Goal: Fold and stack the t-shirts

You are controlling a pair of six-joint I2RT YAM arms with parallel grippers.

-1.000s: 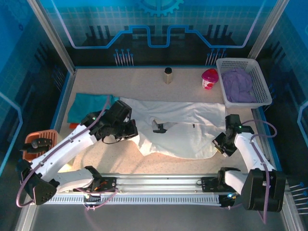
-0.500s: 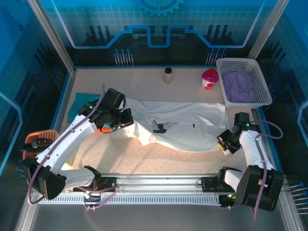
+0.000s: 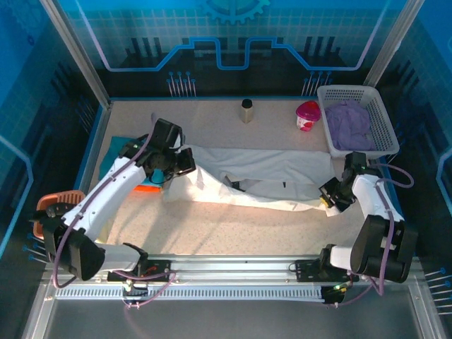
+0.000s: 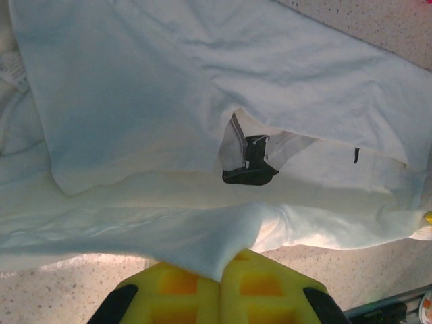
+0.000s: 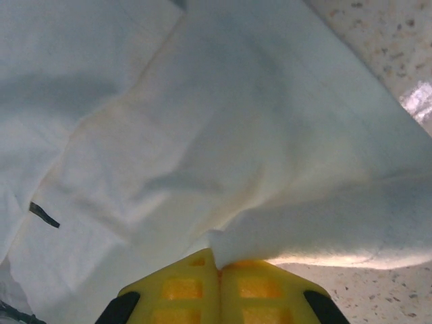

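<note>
The white t-shirt's near edge is stretched between both grippers, so my right gripper keeps going toward the back layer's edge and lets go there.
The large white t-shirt lies across the middle of the table as a long, narrow band, its near edge lifted and doubled toward the back. My left gripper is shut on the shirt's left near edge; in the left wrist view its yellow fingers pinch a fold of the white t-shirt. My right gripper is shut on the right near corner, the white t-shirt bunching where the gripper meets it. A teal t-shirt and an orange one lie at the left, partly hidden by the left arm.
A white mesh basket holding purple cloth stands at the back right. A small tan bottle with a dark cap and a pink cup stand along the back. A brown-orange object sits at the left edge.
Both grippers have moved away from the near edge toward the back, carrying the white t-shirt's near edge with them. The shirt has gone from a broad spread to a narrow band.
</note>
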